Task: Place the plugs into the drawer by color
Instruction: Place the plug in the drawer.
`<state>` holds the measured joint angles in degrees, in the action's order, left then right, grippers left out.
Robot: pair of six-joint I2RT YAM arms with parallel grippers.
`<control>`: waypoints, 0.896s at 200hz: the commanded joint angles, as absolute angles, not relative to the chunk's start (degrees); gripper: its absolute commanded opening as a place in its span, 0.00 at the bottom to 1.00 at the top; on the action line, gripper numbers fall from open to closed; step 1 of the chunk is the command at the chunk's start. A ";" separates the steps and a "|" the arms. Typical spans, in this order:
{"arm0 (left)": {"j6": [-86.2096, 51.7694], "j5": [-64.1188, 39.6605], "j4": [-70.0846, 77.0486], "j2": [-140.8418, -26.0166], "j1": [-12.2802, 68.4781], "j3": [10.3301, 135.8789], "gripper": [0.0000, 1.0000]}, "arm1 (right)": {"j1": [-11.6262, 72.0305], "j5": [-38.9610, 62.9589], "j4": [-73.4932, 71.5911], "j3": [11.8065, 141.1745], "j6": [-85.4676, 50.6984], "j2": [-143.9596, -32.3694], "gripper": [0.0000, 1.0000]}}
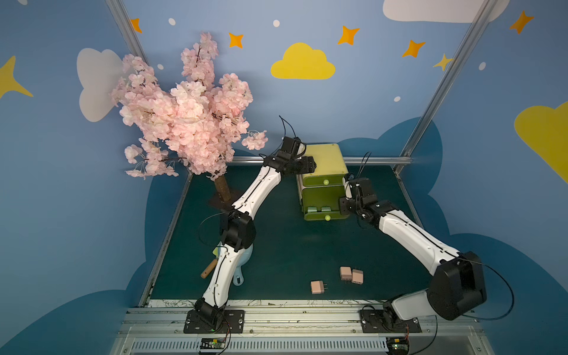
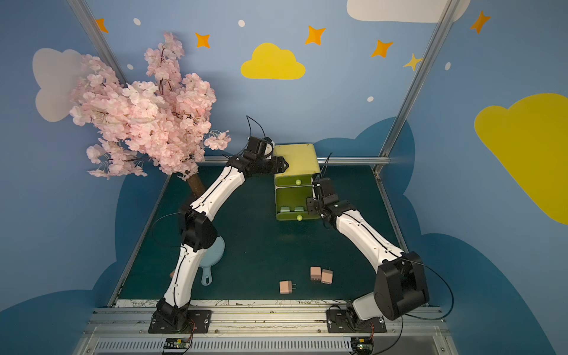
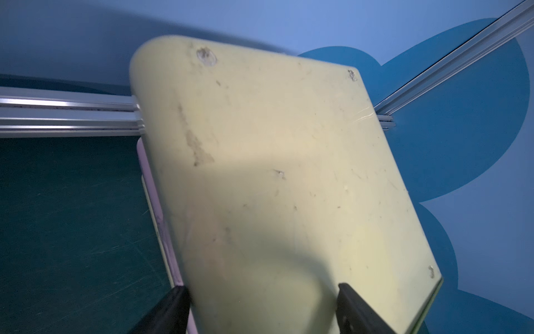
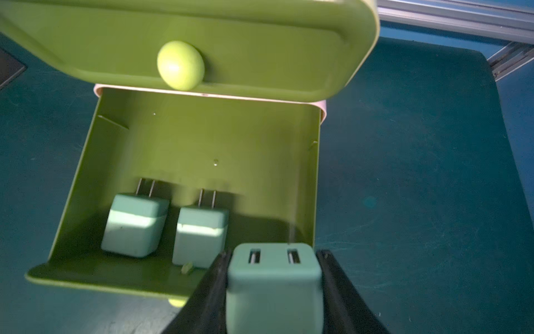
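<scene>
Free space (image 1: 335, 206) is beside the mint plugs in the open drawer (image 1: 323, 195), so my right gripper should keep going inward with the held mint plug and let it go there.
The drawer (image 1: 324, 159) is a yellow-green chest at the back of the mat. Its top tier is closed, and the tier below (image 4: 202, 138) is pulled out. Two mint green plugs (image 4: 134, 225) (image 4: 200, 234) lie inside, prongs toward the chest. My right gripper (image 4: 274, 260) is shut on a third mint plug (image 4: 274, 289), above the open tier's front corner. My left gripper (image 3: 264, 306) is open with its fingers (image 3: 355, 309) resting on the chest's top (image 3: 274, 162). Three pink plugs (image 1: 318, 286) (image 1: 345, 273) (image 1: 357, 276) lie on the mat near the front.
A pink blossom tree (image 1: 190, 123) stands at the back left on a brown base. A light-blue paddle (image 1: 242, 270) and a wooden handle (image 1: 209, 269) lie partly under the left arm. Aluminium rails (image 1: 381, 159) edge the green mat (image 1: 292, 246).
</scene>
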<state>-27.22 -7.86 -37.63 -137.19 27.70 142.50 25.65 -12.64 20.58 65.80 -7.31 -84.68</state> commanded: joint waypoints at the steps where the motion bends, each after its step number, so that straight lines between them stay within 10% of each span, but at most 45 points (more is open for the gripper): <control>1: -25.72 -7.91 -41.65 -139.30 28.61 142.82 0.80 | 25.39 -13.36 18.87 69.15 -9.08 -86.60 0.33; 118: -25.59 -7.82 -41.48 -139.22 28.37 142.82 0.81 | 22.60 -12.14 18.42 69.86 -11.14 -93.63 0.53; 179: -26.41 -8.35 -41.70 -139.39 28.15 142.73 0.80 | 23.91 -5.79 16.23 59.25 -11.37 -77.31 0.67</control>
<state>-27.27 -7.90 -37.63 -137.19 27.70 142.52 22.37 -9.43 20.21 66.81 -10.50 -86.78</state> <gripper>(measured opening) 0.802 0.678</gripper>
